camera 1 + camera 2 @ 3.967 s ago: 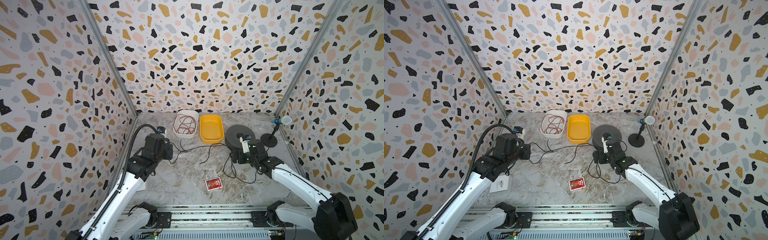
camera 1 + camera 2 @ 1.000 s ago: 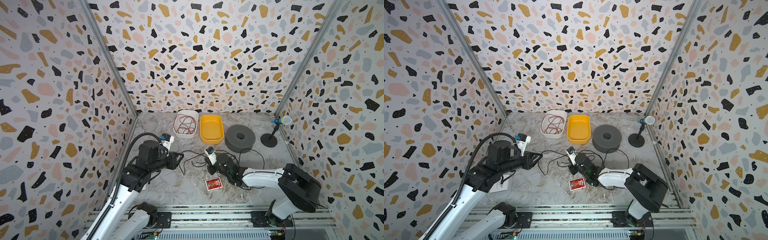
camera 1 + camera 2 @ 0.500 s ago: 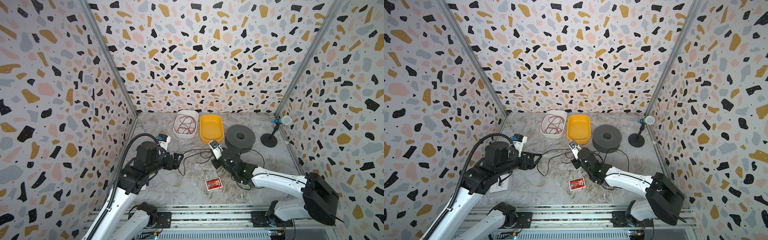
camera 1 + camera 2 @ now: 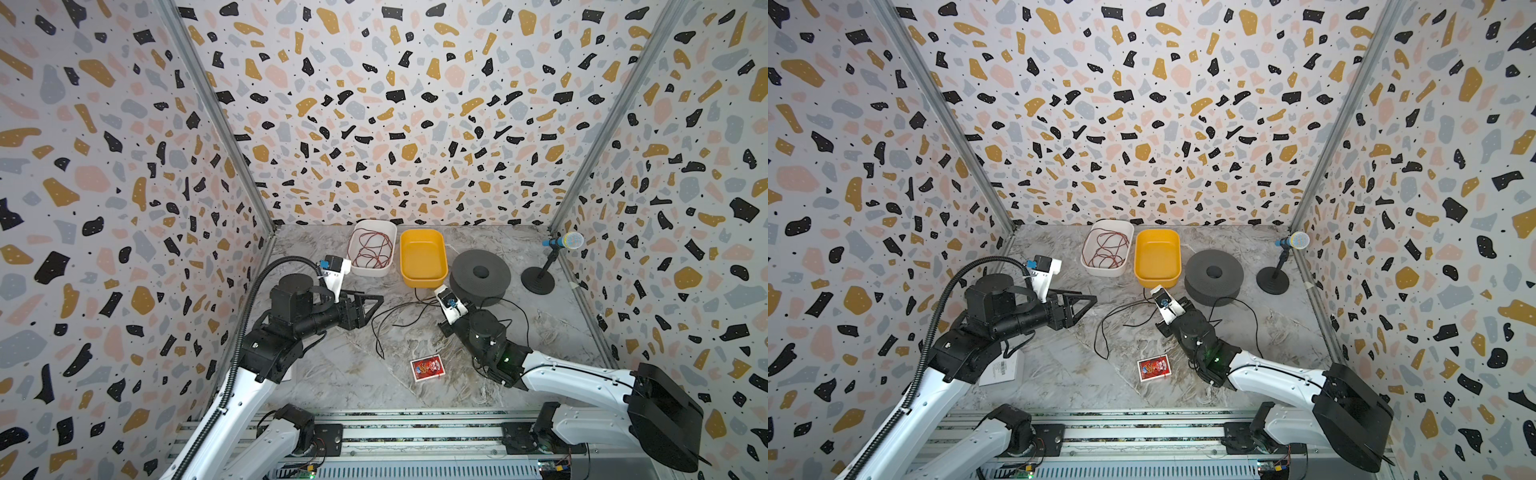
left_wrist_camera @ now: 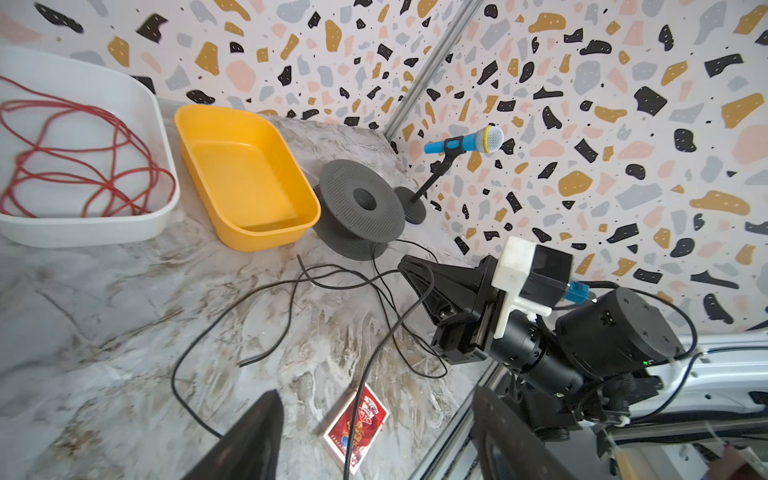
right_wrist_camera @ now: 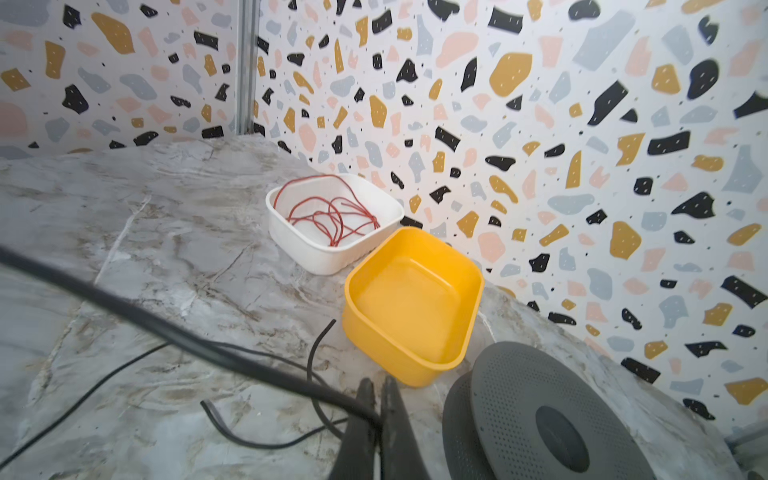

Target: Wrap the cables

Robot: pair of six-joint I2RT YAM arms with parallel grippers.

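I should first hold the cable with my left gripper, because only my right gripper is holding it up now. My right gripper should then let go and take the loops beside the spool.
The cable is a thin black cord lying in loose loops across the marble floor, one stretch trailing to the dark grey spool. My right gripper is shut on the cable, close to the spool and the yellow tub's near corner. In both top views its wrist camera covers its fingers. My left gripper stands open at the left, above the floor. A strand of the cable hangs beyond its parted fingers without being gripped.
At the back stand a white tub holding reddish wire and an empty yellow tub. A toy microphone on a stand is at the back right. A red card pack lies front centre. A white label sheet lies under the left arm.
My right gripper has closed on the cable near the spool and risen. The left gripper has opened, risen and shifted to the right.
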